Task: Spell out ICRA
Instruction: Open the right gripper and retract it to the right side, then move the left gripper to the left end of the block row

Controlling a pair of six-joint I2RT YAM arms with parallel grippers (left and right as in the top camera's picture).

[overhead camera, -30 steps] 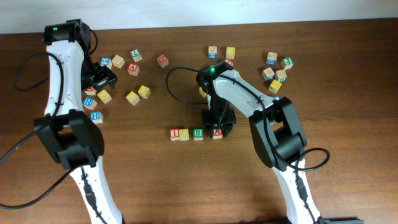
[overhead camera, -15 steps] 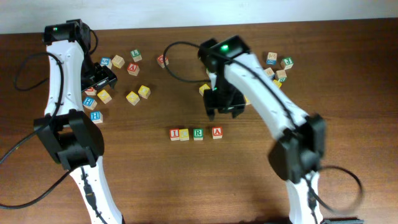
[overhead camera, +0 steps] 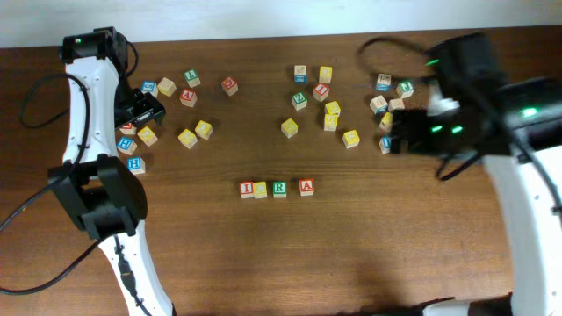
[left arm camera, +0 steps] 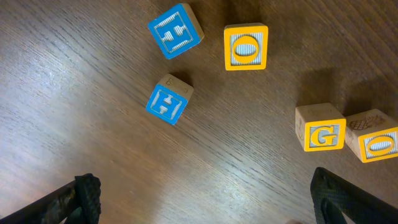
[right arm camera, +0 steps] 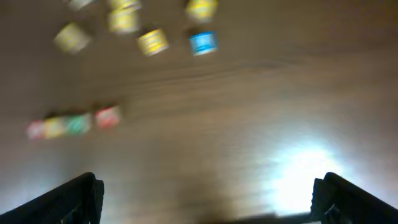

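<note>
The green R stands away from the yellow block and the red A. My left gripper should close and push from the red I's outer side.
Four letter blocks stand in a row at the table's middle: a red I, a yellow block, a green R and a red A. The right wrist view shows that same row blurred, far off at the left. My right gripper is open and empty, well to the right of the row; its motion-blurred fingers frame bare wood. My left gripper hangs open and empty over the left cluster, with blue H blocks ahead of it.
Loose blocks lie at the far left, some of them under the left arm. More lie scattered at the back middle and right. In the left wrist view, yellow O and G blocks sit ahead. A black cable loops behind the right arm.
My right gripper opened off the red A block at the row's right end, then lifted and swung away to the right. The left arm has not moved.
</note>
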